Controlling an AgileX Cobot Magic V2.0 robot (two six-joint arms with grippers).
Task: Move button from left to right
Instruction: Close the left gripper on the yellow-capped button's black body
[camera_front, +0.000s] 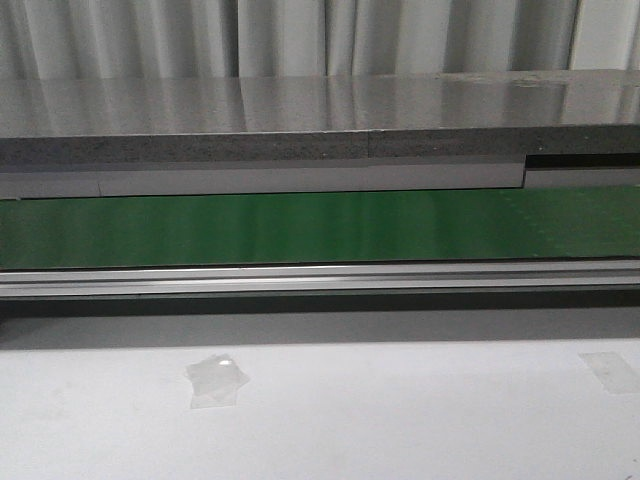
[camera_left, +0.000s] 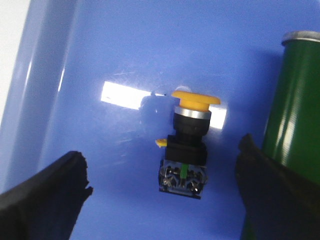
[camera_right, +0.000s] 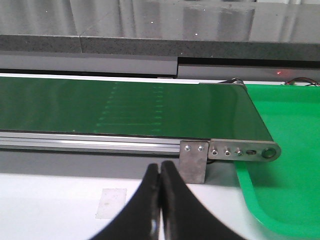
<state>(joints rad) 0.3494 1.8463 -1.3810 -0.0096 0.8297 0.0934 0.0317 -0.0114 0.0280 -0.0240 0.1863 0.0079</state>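
Note:
The button (camera_left: 187, 145) will move along with the long green conveyor belt when I put the button on it, because a dotted seam (camera_front: 530, 220) runs across the belt.
The button (camera_left: 186, 147) shows only in the left wrist view. It has a round orange-yellow cap, a black body and metal terminals, and it lies on its side on the floor of a blue tray (camera_left: 125, 55). My left gripper (camera_left: 162, 172) is open above it, one black finger (camera_left: 45, 195) on each side, not touching it. My right gripper (camera_right: 160, 172) is shut and empty, over the white table in front of the conveyor's end. Neither gripper nor the button shows in the front view.
A green conveyor belt (camera_front: 320, 228) with an aluminium rail runs across the table; its end bracket (camera_right: 227, 150) shows in the right wrist view, with a green tray (camera_right: 285, 165) past it. The green belt's other end is by the blue tray, close to the button. Tape patches (camera_front: 215, 380) lie on the white table.

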